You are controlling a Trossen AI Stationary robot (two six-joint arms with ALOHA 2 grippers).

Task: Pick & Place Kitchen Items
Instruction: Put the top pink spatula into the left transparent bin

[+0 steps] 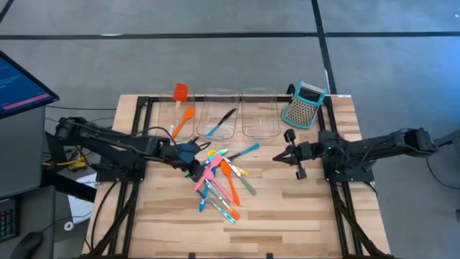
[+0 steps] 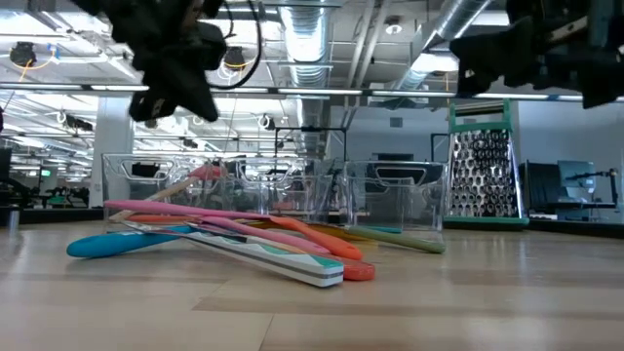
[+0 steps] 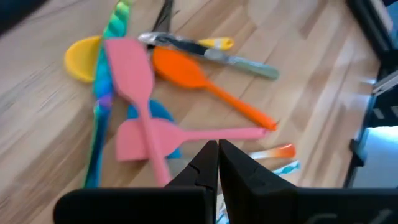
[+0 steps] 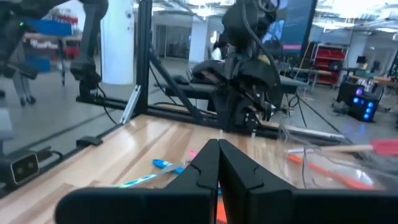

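Note:
One pink spatula rests across the other pink spatula [image 3: 148,134] under my closed, empty left gripper. I should open the gripper, lower it around the upper spatula's handle [image 3: 160,168] and lift.
Several kitchen items lie in a crossed pile [image 1: 219,176] on the wooden table's middle: pink spatulas [image 3: 143,134], an orange spoon [image 3: 186,71], a yellow spoon [image 3: 81,59], and blue and teal pieces. My left gripper [image 1: 190,157] hangs shut above the pile's left edge, tilted downward, clear of the utensils [image 2: 244,239]. My right gripper [image 1: 275,156] is shut, level and pointing left, in the air to the right of the pile. Both hold nothing.
Three clear bins stand along the far side. The left bin [image 1: 183,115] holds a red spatula and an orange spoon. The middle bin [image 1: 219,115] holds a knife with a black blade and a blue handle. The right bin [image 1: 260,114] stands beside a teal-and-grey grater [image 1: 305,104].

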